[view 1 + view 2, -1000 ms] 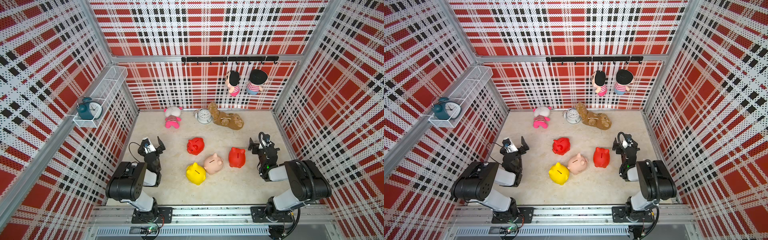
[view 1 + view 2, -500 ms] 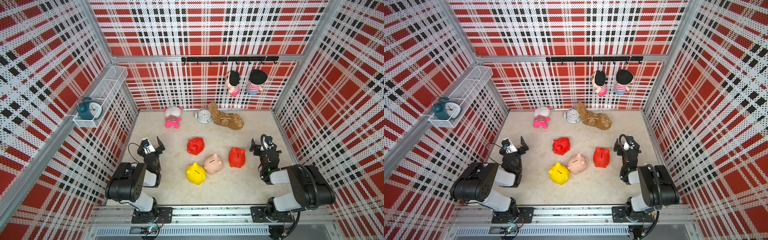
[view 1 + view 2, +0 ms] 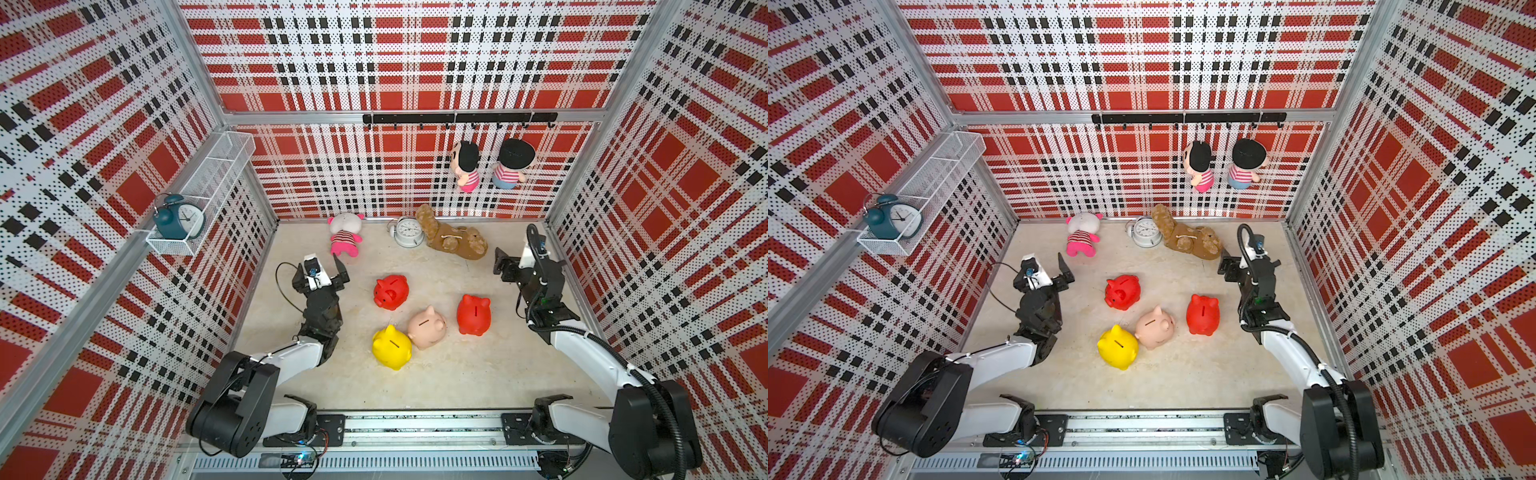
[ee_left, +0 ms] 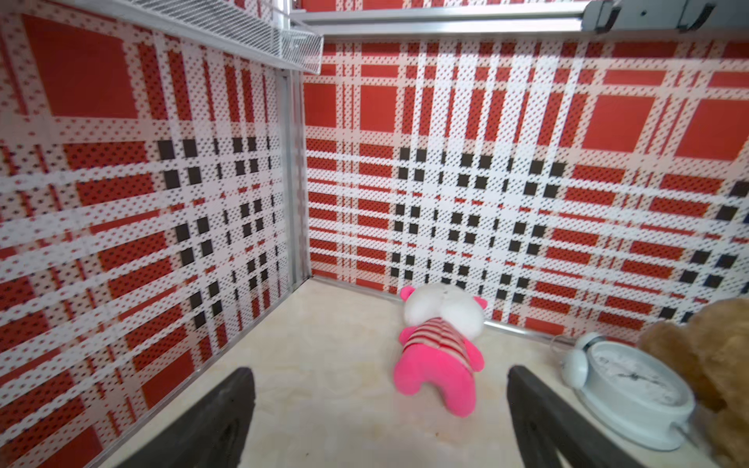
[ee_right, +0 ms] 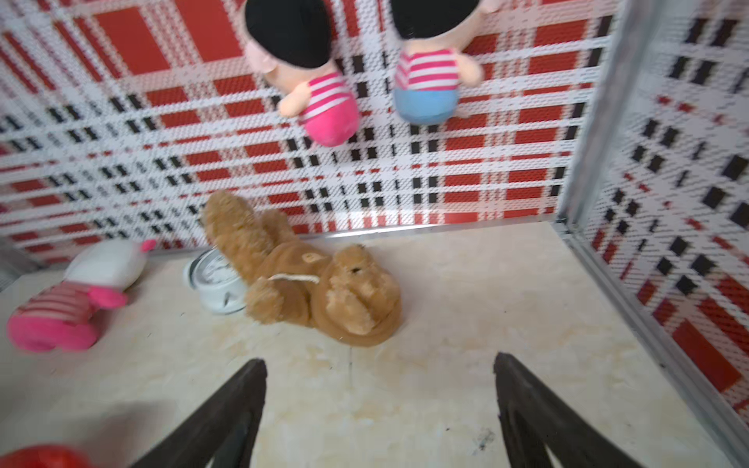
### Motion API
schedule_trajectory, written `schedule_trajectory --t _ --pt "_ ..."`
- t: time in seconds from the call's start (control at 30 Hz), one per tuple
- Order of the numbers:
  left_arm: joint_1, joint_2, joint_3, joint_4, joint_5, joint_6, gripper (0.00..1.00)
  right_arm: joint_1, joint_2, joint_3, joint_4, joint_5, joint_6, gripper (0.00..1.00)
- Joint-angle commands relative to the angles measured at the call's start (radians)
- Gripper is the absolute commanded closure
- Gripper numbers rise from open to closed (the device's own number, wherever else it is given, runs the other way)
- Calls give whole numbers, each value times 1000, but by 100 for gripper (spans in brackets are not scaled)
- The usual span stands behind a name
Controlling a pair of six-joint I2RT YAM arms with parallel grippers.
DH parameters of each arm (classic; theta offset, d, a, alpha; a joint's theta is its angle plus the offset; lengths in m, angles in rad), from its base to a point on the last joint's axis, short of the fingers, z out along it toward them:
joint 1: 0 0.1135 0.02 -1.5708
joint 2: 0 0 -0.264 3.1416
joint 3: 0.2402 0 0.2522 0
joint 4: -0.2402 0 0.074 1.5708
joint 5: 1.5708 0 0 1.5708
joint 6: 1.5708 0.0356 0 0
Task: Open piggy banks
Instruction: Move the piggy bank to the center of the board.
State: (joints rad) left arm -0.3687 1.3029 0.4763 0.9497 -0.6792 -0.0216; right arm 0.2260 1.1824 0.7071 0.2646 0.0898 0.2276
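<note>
The robot's left gripper faces the back corner (image 3: 276, 221), so it should pull back and turn inward to meet the right gripper at the pink piggy bank.
Four piggy banks stand upright mid-floor in both top views: a red one (image 3: 390, 292), a second red one (image 3: 473, 314), a pale pink one (image 3: 427, 327) touching a yellow one (image 3: 392, 348). My left gripper (image 3: 319, 268) hangs open to the left of them, apart from all, facing the back corner; its jaws (image 4: 379, 372) hold nothing. My right gripper (image 3: 505, 262) is open to the right, behind the second red pig, with bare floor between its fingers (image 5: 379, 360). A red edge of a pig (image 5: 40, 458) shows in the right wrist view.
At the back wall lie a pink-and-white striped plush (image 3: 345, 239), a white alarm clock (image 3: 409, 232) and a brown plush dog (image 3: 453, 241). Two dolls (image 3: 465, 166) hang from a hook rail. A wire shelf with a teal clock (image 3: 178, 218) juts from the left wall.
My right arm has stretched toward the back wall, carrying its gripper farther back and slightly left. The left arm has also risen and moved farther back; the pigs have not moved.
</note>
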Motion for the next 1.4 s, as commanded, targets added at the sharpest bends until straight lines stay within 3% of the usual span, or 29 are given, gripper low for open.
schedule_trajectory --t 0.0,0.27,0.43,0.53,0.77,0.87,1.07,1.23,1.37 --pt "-49 -23 103 -333 -23 -143 2 97 17 103 -304 -34 36 15" --pt "-99 -50 261 -761 157 -526 1 363 75 229 -717 -70 145 23" --pt "-194 -88 302 -909 225 -589 2 510 66 193 -819 -68 223 24" --pt "-255 -118 295 -938 232 -612 2 610 42 148 -823 -67 246 24" --pt "-254 -188 210 -925 223 -692 2 788 77 58 -657 -105 307 25" --pt "-186 -230 170 -931 261 -710 2 824 134 61 -567 -139 319 27" --pt "61 -353 60 -913 463 -726 2 848 263 50 -340 -201 375 29" --pt "150 -464 10 -927 487 -710 2 848 403 109 -209 -179 381 30" --pt "169 -505 -10 -944 523 -710 2 846 533 224 -161 -135 380 32"
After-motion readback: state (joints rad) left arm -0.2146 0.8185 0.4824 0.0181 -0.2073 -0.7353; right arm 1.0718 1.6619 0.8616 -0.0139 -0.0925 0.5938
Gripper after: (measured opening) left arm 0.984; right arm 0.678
